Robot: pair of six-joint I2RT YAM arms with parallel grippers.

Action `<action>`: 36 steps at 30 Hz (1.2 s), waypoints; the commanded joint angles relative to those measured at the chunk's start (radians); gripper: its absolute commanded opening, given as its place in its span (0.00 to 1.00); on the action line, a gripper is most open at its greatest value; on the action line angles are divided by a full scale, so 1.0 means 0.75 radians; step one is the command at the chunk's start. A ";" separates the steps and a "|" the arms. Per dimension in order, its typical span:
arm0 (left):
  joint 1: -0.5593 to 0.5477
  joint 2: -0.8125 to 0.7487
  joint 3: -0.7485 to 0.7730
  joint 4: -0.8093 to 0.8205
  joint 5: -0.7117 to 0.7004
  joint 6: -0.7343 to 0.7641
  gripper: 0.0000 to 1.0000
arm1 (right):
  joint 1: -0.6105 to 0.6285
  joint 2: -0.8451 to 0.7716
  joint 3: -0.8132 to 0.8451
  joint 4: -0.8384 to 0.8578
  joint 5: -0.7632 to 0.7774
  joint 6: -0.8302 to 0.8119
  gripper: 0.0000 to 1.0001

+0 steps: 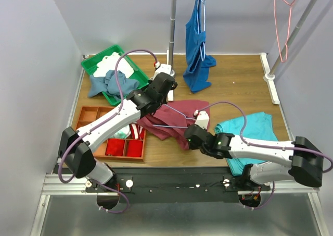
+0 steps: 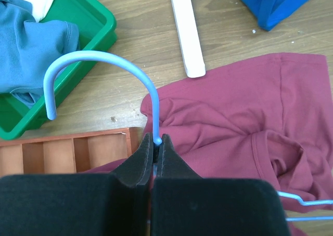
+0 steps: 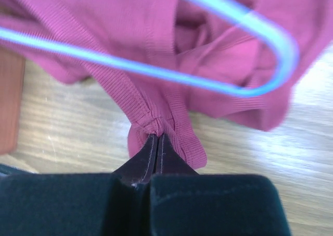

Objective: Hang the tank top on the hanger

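Observation:
I should keep pulling the tank top's ribbed edge [image 3: 147, 118], held in my right gripper beside the hanger's free shoulder loop [image 3: 285, 53], over that loop until the hanger carries it.
The maroon tank top [image 1: 179, 116] lies crumpled on the wooden table between both arms. It also shows in the left wrist view [image 2: 250, 116] and the right wrist view [image 3: 104, 22]. My left gripper [image 2: 157, 141] is shut on the neck of the pale blue hanger, just below its hook [image 2: 99, 64]. In the top view this gripper [image 1: 162, 87] is at the top's far left edge. The hanger's wire [image 1: 171, 126] runs across the cloth. My right gripper [image 3: 157, 136] is shut on a ribbed edge of the tank top, with the hanger's shoulder loop [image 3: 250, 43] above it. In the top view it [image 1: 188, 138] is at the top's near edge.
A green tray [image 1: 91, 64] with cloths is at the back left. A brown compartment tray [image 1: 86, 113] is near left. A royal-blue top [image 1: 197, 48] hangs on the rack by the pole [image 1: 171, 22]. A salmon hanger [image 1: 283, 17] hangs back right. Turquoise trousers [image 1: 250, 126] lie right.

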State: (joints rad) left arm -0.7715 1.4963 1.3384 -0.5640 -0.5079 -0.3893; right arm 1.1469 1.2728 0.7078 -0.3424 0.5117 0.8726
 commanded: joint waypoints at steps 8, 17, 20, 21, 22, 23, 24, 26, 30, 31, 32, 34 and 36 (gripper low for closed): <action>0.008 -0.203 -0.120 0.083 0.057 0.010 0.00 | -0.202 -0.235 -0.113 -0.100 0.003 -0.020 0.01; 0.010 -0.314 -0.226 0.110 0.033 0.053 0.00 | -0.292 -0.318 -0.032 -0.186 0.009 -0.108 0.01; 0.010 -0.334 -0.236 0.108 0.002 0.067 0.00 | -0.298 -0.323 0.013 -0.227 0.021 -0.124 0.01; 0.010 -0.340 -0.242 0.110 -0.002 0.069 0.00 | -0.296 -0.327 0.034 -0.247 0.025 -0.129 0.01; 0.008 -0.345 -0.248 0.112 -0.008 0.075 0.00 | -0.298 -0.331 0.044 -0.255 0.027 -0.133 0.01; 0.010 -0.347 -0.253 0.116 -0.010 0.077 0.00 | -0.296 -0.341 0.056 -0.263 0.023 -0.143 0.01; 0.008 -0.351 -0.255 0.122 -0.006 0.079 0.00 | -0.298 -0.345 0.069 -0.276 0.007 -0.149 0.01; 0.002 -0.351 -0.259 0.128 -0.008 0.079 0.00 | -0.298 -0.353 0.120 -0.288 -0.007 -0.169 0.01; -0.012 -0.340 -0.253 0.142 -0.063 0.083 0.00 | -0.298 -0.341 0.234 -0.353 -0.022 -0.220 0.01; -0.012 -0.336 -0.245 0.145 -0.069 0.083 0.00 | -0.298 -0.333 0.255 -0.366 -0.030 -0.229 0.01; -0.012 -0.334 -0.236 0.153 -0.073 0.083 0.00 | -0.298 -0.325 0.295 -0.376 -0.038 -0.247 0.01; -0.021 -0.322 -0.216 0.167 -0.084 0.089 0.00 | -0.298 -0.300 0.324 -0.386 -0.075 -0.266 0.01; -0.033 -0.304 -0.200 0.181 -0.090 0.094 0.00 | -0.298 -0.286 0.369 -0.388 -0.097 -0.292 0.01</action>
State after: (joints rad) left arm -0.7807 1.2594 1.1530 -0.4820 -0.5152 -0.3389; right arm 0.9276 1.0332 0.9104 -0.5812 0.4820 0.7128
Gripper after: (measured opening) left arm 0.021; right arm 0.015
